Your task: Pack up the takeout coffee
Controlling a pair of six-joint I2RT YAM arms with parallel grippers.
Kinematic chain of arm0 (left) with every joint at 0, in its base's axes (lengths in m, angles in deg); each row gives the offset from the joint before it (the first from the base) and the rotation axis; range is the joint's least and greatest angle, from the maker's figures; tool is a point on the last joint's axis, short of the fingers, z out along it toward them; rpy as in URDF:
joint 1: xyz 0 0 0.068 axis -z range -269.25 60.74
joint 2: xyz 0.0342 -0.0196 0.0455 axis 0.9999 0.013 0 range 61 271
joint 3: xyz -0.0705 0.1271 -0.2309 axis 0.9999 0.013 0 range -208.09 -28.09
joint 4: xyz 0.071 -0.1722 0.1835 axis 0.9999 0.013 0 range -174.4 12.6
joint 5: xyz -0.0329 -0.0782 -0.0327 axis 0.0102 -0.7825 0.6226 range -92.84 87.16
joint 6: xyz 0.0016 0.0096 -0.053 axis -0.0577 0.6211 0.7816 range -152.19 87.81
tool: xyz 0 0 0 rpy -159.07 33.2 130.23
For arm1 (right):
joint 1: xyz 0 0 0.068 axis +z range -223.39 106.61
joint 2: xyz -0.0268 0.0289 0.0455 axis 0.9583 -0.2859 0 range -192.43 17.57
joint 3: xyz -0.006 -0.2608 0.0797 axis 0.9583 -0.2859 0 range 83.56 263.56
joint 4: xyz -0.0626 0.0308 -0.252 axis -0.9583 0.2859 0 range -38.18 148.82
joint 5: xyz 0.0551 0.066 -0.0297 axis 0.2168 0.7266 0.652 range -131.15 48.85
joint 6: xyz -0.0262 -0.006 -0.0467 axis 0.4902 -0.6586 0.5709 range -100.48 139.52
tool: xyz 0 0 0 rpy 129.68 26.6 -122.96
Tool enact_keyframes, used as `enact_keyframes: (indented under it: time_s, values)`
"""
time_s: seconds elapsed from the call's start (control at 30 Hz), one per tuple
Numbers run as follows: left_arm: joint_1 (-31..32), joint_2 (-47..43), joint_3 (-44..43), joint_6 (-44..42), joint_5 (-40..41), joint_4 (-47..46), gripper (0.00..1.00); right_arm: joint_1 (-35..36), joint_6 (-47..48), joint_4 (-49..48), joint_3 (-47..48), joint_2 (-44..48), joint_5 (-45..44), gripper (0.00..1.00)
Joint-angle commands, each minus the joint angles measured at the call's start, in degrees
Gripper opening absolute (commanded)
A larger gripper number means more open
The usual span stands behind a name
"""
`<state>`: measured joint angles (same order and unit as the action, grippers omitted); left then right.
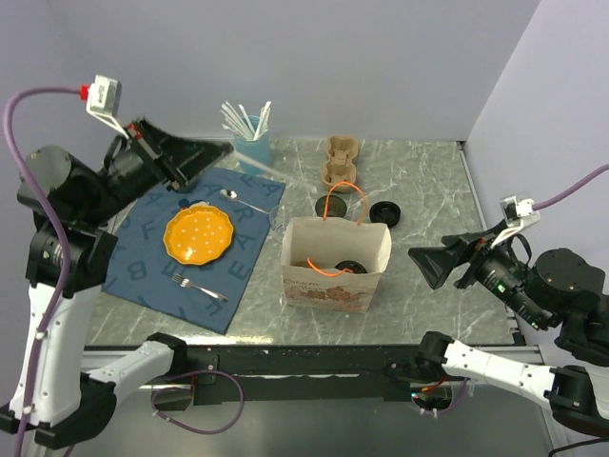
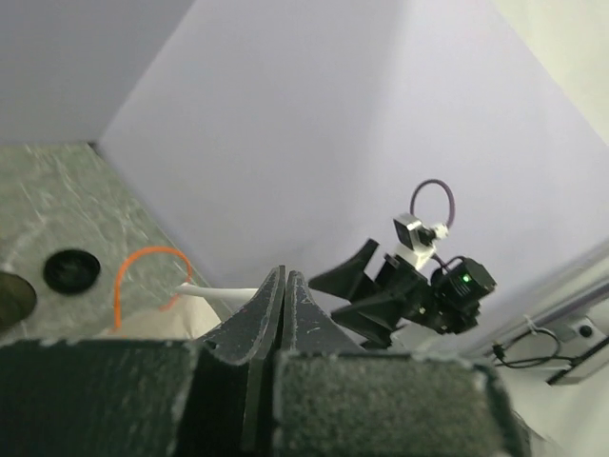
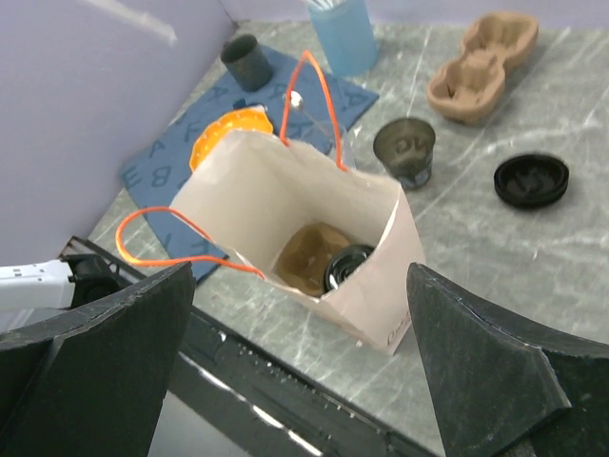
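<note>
The white straw's loose end (image 2: 185, 288) points toward the white paper bag's opening (image 1: 337, 244), so my left gripper should keep going over the bag and let go of the straw inside.
The takeout coffee (image 3: 348, 268) stands inside the white paper bag (image 3: 249, 195). Only its round black lid shows, beside a brown tray piece. In the top view the lid (image 1: 350, 267) shows low in the bag (image 1: 335, 281) at the table's middle. My right gripper (image 1: 425, 266) is open and empty, raised just right of the bag. In the right wrist view it (image 3: 300, 271) looks down into the bag's mouth. My left gripper (image 1: 225, 149) is shut on a white straw, raised high over the far left. Its closed fingers (image 2: 284, 276) point toward the right arm.
A loose black lid (image 1: 384, 212) and a dark open cup (image 3: 404, 149) sit behind the bag. A brown cup carrier (image 1: 341, 160) and a blue straw holder (image 1: 251, 145) stand at the back. A blue placemat (image 1: 152, 252) carries an orange plate (image 1: 198, 233), fork (image 1: 198, 288), spoon (image 1: 244, 201) and dark mug (image 3: 246, 62).
</note>
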<state>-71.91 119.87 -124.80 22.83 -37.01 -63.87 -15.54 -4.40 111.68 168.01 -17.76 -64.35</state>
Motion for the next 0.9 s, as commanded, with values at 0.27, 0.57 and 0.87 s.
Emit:
enact_keyframes:
  time_s: [0.27, 0.57, 0.87]
  values:
    - [0.06, -6.14, 15.4, 8.09, -8.98, -6.03, 0.01, -0.36, -9.74, 9.4, 4.85, 3.43, -0.97, 1.0]
    - [3.31, -3.15, 21.38, 4.22, -4.95, -7.97, 0.01, -0.36, -9.39, 11.42, 5.47, 1.94, -1.06, 1.0]
    - [12.36, 3.17, 23.05, -1.05, 2.7, -5.51, 0.01, -0.36, -6.05, 14.14, 6.87, -1.4, -1.84, 1.0]
